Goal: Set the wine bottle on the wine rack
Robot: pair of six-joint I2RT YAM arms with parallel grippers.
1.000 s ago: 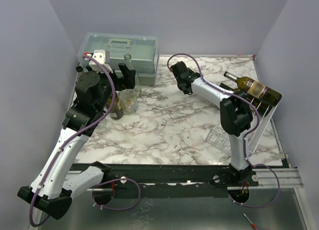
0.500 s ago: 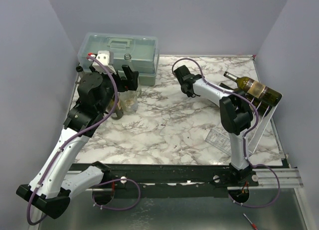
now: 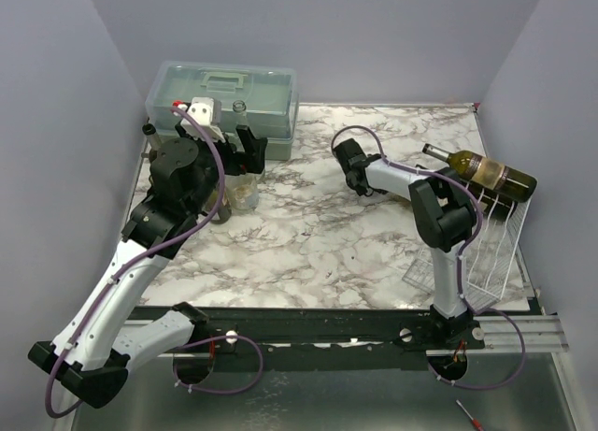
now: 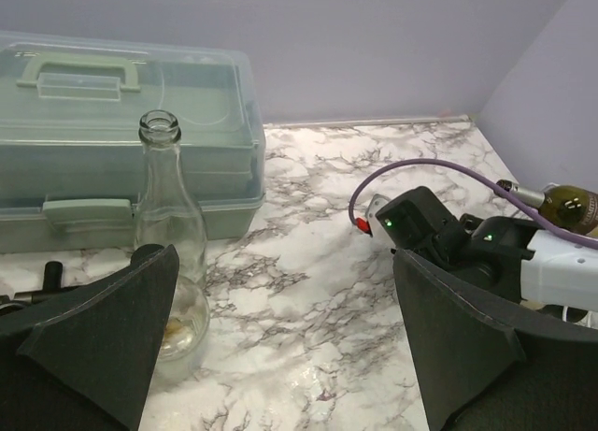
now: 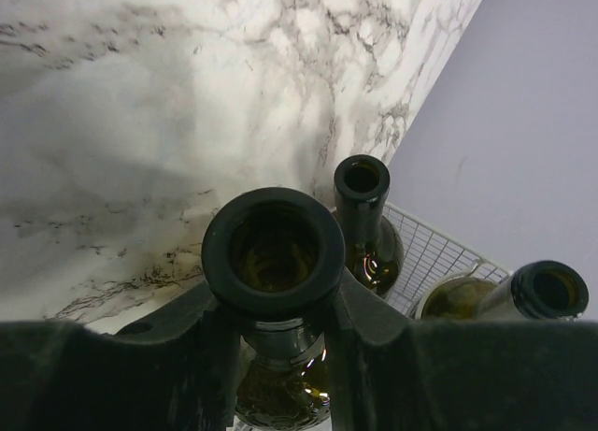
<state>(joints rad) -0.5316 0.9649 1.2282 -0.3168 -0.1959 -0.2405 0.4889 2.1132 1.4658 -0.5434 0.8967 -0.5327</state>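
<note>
My right gripper should go on pushing the wine bottle [image 5: 274,253] into the wine rack [image 5: 423,250] until the wine bottle's body rests there. The wine bottle is lined up base first next to the racked bottle.
In the right wrist view my right gripper [image 5: 280,330] is shut on the neck of a dark green wine bottle [image 5: 273,249], whose open mouth faces the camera. Beyond it the white wire wine rack [image 5: 437,255] holds two more dark bottles, one [image 5: 363,190] behind the held one and one [image 5: 549,291] at the right. From above, the right gripper [image 3: 355,174] is mid-table, and the arm hides the held bottle. A labelled bottle [image 3: 481,169] lies across the top of the wine rack [image 3: 495,258]. My left gripper [image 3: 248,150] [image 4: 285,356] is open and holds nothing.
A translucent grey-green toolbox [image 3: 224,94] [image 4: 112,132] stands at the back left. A clear glass bottle [image 4: 166,216] stands in front of it, just beyond my left fingers. A dark bottle [image 3: 220,207] sits under the left arm. Purple walls close in both sides.
The right gripper has drawn right and nearer, toward the rack. The rack and its labelled bottle have shifted. The left gripper has edged to the right, still open.
</note>
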